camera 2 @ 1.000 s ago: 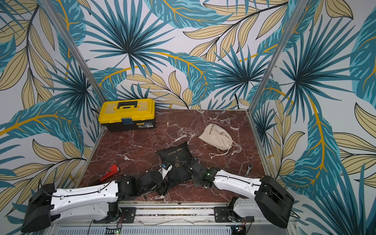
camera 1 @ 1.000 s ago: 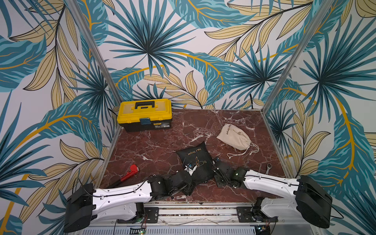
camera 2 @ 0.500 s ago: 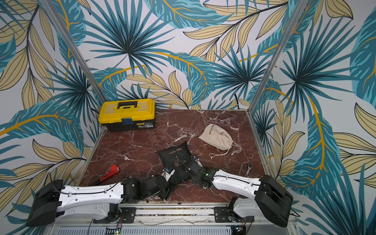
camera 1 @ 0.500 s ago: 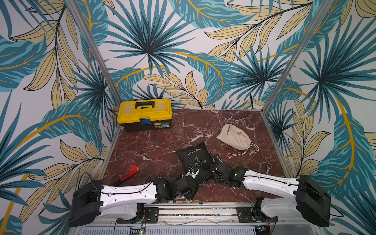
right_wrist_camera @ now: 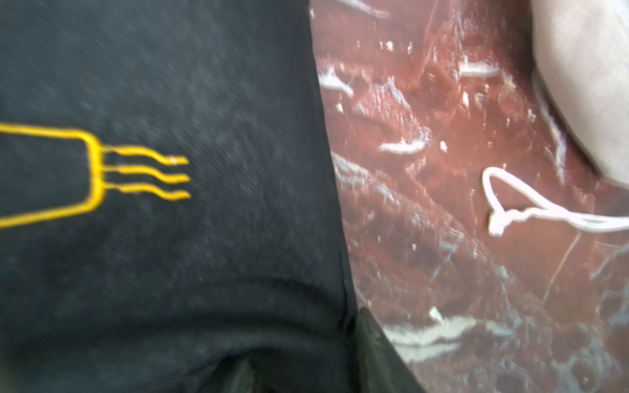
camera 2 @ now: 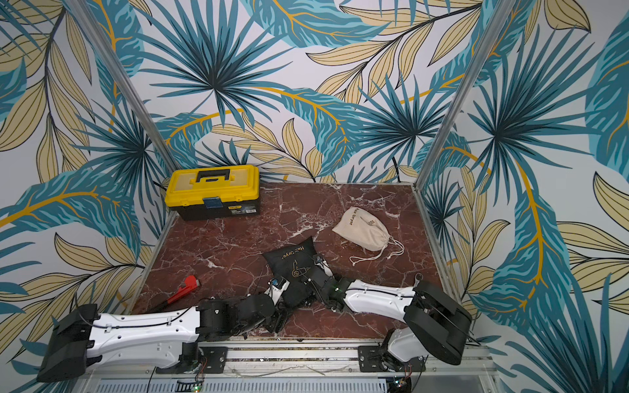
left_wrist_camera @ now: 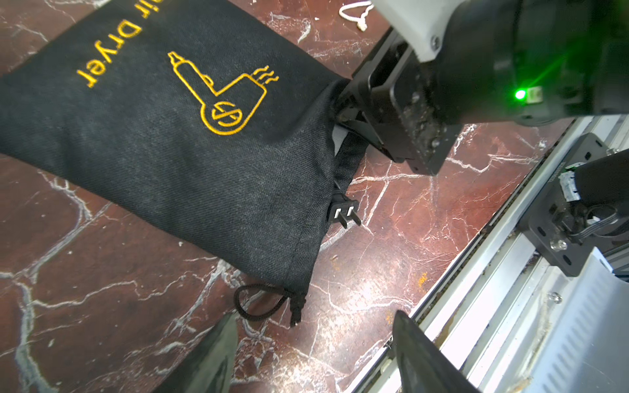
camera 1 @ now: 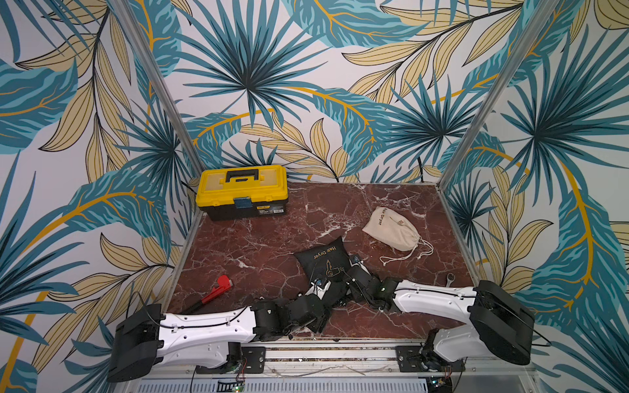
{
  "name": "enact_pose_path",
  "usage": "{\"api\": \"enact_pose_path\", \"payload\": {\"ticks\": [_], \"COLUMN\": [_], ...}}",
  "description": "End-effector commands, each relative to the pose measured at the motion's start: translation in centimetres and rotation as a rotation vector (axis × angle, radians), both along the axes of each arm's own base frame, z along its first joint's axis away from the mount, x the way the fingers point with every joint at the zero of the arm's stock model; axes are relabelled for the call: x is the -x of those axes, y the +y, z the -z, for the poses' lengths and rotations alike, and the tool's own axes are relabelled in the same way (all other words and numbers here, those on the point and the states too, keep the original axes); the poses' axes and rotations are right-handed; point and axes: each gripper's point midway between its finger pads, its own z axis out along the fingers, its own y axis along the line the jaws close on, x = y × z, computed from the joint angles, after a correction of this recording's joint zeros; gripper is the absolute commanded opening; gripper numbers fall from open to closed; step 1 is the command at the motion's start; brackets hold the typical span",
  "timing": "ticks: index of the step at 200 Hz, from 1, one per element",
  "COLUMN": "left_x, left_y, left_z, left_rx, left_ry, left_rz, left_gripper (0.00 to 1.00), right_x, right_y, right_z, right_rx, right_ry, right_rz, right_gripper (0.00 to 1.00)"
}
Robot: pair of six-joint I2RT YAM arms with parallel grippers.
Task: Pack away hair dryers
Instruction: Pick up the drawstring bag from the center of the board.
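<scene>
The robot sees the plug poking point(left_wrist_camera: 343, 211) from the black bag's opening and has only its right gripper on the bag's hem, so its left gripper should take hold of the drawstring corner point(left_wrist_camera: 296, 286) before the lift.
A black drawstring bag point(camera 1: 323, 262) point(left_wrist_camera: 170, 136) printed "Hair Dryer" lies bulging at the table's front centre. The hair dryers are hidden. Only a black two-pin plug point(left_wrist_camera: 343, 214) pokes from the bag's mouth, with a pale sliver point(left_wrist_camera: 337, 136) inside. My right gripper point(right_wrist_camera: 303, 343) point(left_wrist_camera: 343, 115) is shut on the mouth's hem at one corner, and the cloth is bunched between its fingers. My left gripper point(left_wrist_camera: 315, 314) hangs open over bare table. It is just off the bag's black drawstring loop point(left_wrist_camera: 258, 303) and holds nothing.
A beige "Hair Dryer" bag point(camera 1: 391, 228) lies cinched at the back right, its white cord point(right_wrist_camera: 510, 211) trailing. A yellow toolbox point(camera 1: 242, 190) stands shut at the back left. A red wrench point(camera 1: 218, 289) lies front left and a spanner point(camera 1: 450, 279) front right. The metal front rail point(left_wrist_camera: 493, 272) runs close by.
My left arm has barely moved and is still beside the black bag's mouth. My right gripper has moved onto the bag's mouth and its jaws have closed in on the hem.
</scene>
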Motion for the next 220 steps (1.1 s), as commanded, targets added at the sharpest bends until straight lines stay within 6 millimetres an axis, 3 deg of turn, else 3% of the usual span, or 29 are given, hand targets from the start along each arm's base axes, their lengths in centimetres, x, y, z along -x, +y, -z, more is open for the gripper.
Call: {"api": "enact_pose_path", "payload": {"ticks": [1,35,66,113,145,175,190,220], "left_x": [-0.1,-0.2,0.0,0.6,1.0,0.0,-0.9,-1.9], "left_y": [0.5,0.8,0.6,-0.9,-1.4,0.0,0.7,1.6], "left_z": [0.2,0.5,0.4,-0.2,1.2,2.6,2.0,0.2], "left_rx": [0.015,0.007,0.009,0.001,-0.041,-0.127,-0.135,-0.112], "left_ry": [-0.015,-0.018,-0.014,-0.006,0.033,0.022,-0.021,-0.094], "left_rz": [-0.020,-0.026,-0.009,0.072,0.094,0.011,-0.040,-0.084], "left_gripper": [0.73,0.73,0.72,0.70,0.65,0.60,0.55,0.55], "right_x": [-0.4,1.2,2.5,3.9,4.2,4.3,4.4,4.6], "right_y": [-0.2,-0.7,0.1,2.3,3.3,3.1,3.2,3.1], "right_z": [-0.4,-0.5,-2.5,-5.4,-6.6,-6.4,-6.1,-5.9], "right_rx": [0.001,-0.005,-0.077,-0.171,-0.213,-0.222,-0.222,-0.219], "right_ry": [-0.037,0.042,0.103,0.218,0.256,0.260,0.270,0.273], "right_rz": [0.019,0.007,-0.020,-0.066,-0.069,-0.064,-0.069,-0.073], "right_gripper": [0.30,0.13,0.00,0.00,0.00,0.00,0.00,0.00]}}
